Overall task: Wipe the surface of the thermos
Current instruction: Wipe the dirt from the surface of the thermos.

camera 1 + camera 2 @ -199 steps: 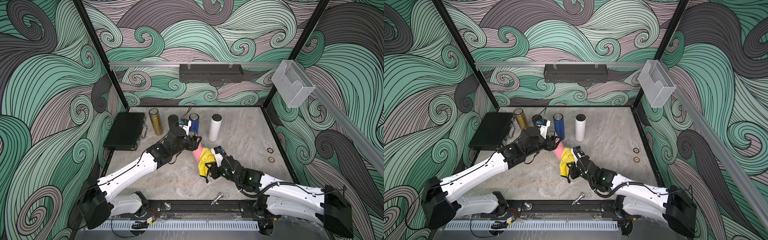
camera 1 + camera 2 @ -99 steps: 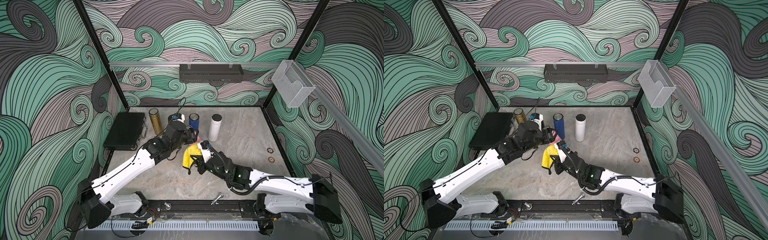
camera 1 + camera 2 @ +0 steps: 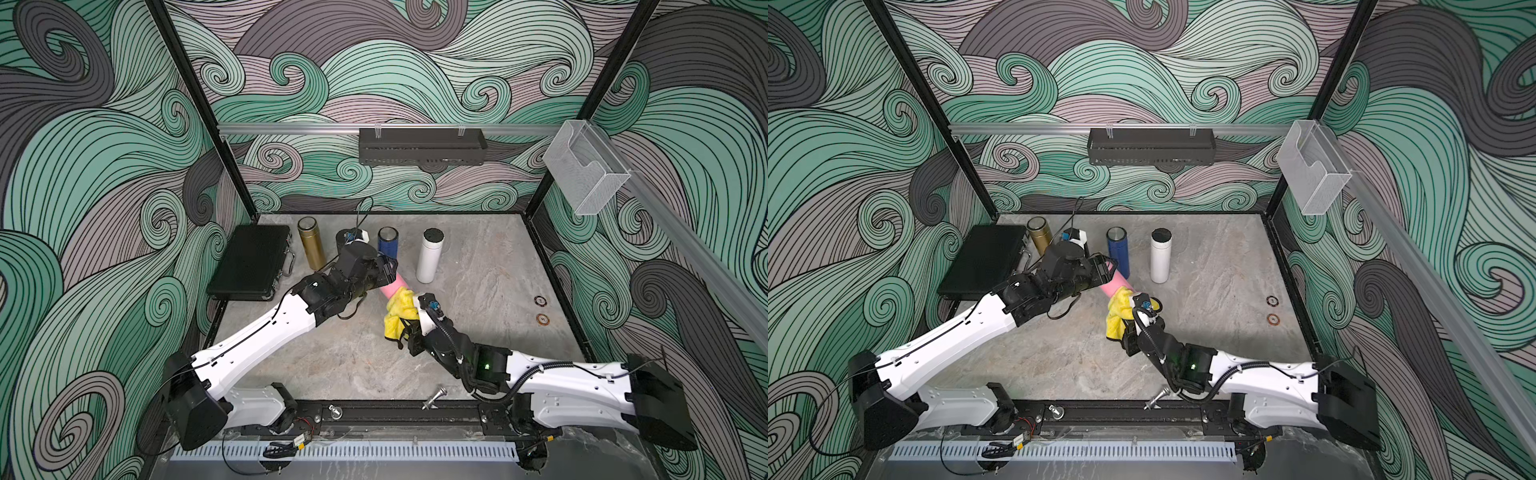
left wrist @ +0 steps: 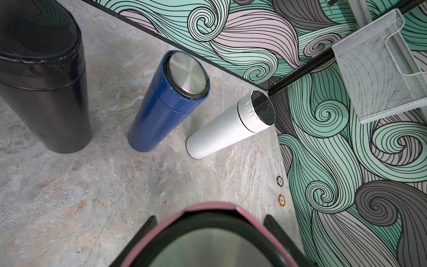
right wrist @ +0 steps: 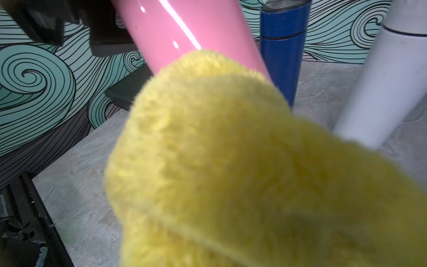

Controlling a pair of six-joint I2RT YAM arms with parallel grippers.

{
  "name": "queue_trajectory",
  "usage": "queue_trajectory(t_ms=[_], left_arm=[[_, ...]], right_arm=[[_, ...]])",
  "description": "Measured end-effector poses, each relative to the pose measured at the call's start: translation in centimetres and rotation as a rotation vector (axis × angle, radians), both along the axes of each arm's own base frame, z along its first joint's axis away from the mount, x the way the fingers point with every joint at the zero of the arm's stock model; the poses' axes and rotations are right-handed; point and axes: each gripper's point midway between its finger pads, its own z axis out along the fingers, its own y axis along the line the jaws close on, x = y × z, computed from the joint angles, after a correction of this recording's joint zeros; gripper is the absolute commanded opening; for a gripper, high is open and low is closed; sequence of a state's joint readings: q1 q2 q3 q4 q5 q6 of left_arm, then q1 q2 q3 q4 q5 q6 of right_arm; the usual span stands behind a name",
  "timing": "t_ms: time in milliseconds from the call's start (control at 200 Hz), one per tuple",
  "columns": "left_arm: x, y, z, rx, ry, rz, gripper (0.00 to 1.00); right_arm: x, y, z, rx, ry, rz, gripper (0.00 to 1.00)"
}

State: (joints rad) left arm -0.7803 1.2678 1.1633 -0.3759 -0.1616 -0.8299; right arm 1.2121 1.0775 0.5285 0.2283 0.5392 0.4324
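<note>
The cloth is at the pink thermos's lower end point(image 3: 400, 294) and the thermos's lid point(image 4: 211, 249) points away. My left gripper should turn the thermos upright so that its lid can be wiped.
A pink thermos point(image 3: 393, 287) point(image 3: 1115, 285) hangs tilted over the middle of the table, its lid end inside my left gripper point(image 3: 387, 266) point(image 3: 1105, 268), which is shut on it. In the left wrist view its pink rim point(image 4: 215, 205) fills the space between the two dark fingers point(image 4: 150, 223). A yellow cloth point(image 3: 399, 309) point(image 3: 1118, 311) is bunched in my right gripper point(image 3: 406, 332) point(image 3: 1128, 333), which is shut on it, and lies against the thermos's lower end. In the right wrist view the cloth point(image 5: 231, 161) hides the fingers and covers the lower part of the pink body point(image 5: 184, 30).
Along the back stand a gold thermos point(image 3: 311, 245), a black one point(image 3: 345, 239), a blue one point(image 3: 388, 243) and a white one point(image 3: 429, 255). A black case point(image 3: 251, 262) lies at back left. Two small discs point(image 3: 541, 309) lie near the right wall, and a bolt point(image 3: 434, 400) by the front rail.
The cloth slid up the thermos toward the left gripper, then back down to its lower end. The left gripper lifted the thermos slightly toward the back. Both grips stay shut.
</note>
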Motion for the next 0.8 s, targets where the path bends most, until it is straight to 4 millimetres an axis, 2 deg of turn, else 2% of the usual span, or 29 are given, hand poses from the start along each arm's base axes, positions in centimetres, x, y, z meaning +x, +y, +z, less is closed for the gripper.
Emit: queue_trajectory(t_ms=[100, 185, 320, 445, 530, 580, 690, 801], left_arm=[[-0.3, -0.4, 0.1, 0.053, -0.050, -0.075, 0.00], [-0.9, -0.5, -0.4, 0.111, -0.108, -0.144, 0.00], [-2.4, -0.1, -3.2, 0.250, -0.203, -0.266, 0.00], [-3.8, 0.5, -6.6, 0.351, -0.275, -0.355, 0.00], [-4.3, 0.7, -8.1, 0.404, -0.320, -0.402, 0.00], [-4.3, 0.7, -8.3, 0.421, -0.340, -0.417, 0.00], [-4.1, 0.1, -7.2, 0.428, -0.418, -0.441, 0.00], [-4.0, -0.5, -6.1, 0.427, -0.477, -0.457, 0.00]], right_arm=[[0.0, -1.9, 1.3, 0.003, 0.003, -0.033, 0.00], [0.5, -4.0, 3.6, 0.023, 0.013, -0.079, 0.00], [2.0, -7.1, 8.6, 0.093, 0.023, -0.152, 0.00], [3.3, -8.6, 11.4, 0.117, 0.060, -0.177, 0.00], [4.2, -8.6, 11.7, 0.102, 0.105, -0.167, 0.00], [4.8, -8.1, 11.5, 0.092, 0.136, -0.146, 0.00], [6.0, -6.4, 10.1, 0.068, 0.222, -0.089, 0.00], [7.0, -3.9, 8.8, 0.062, 0.309, -0.004, 0.00]])
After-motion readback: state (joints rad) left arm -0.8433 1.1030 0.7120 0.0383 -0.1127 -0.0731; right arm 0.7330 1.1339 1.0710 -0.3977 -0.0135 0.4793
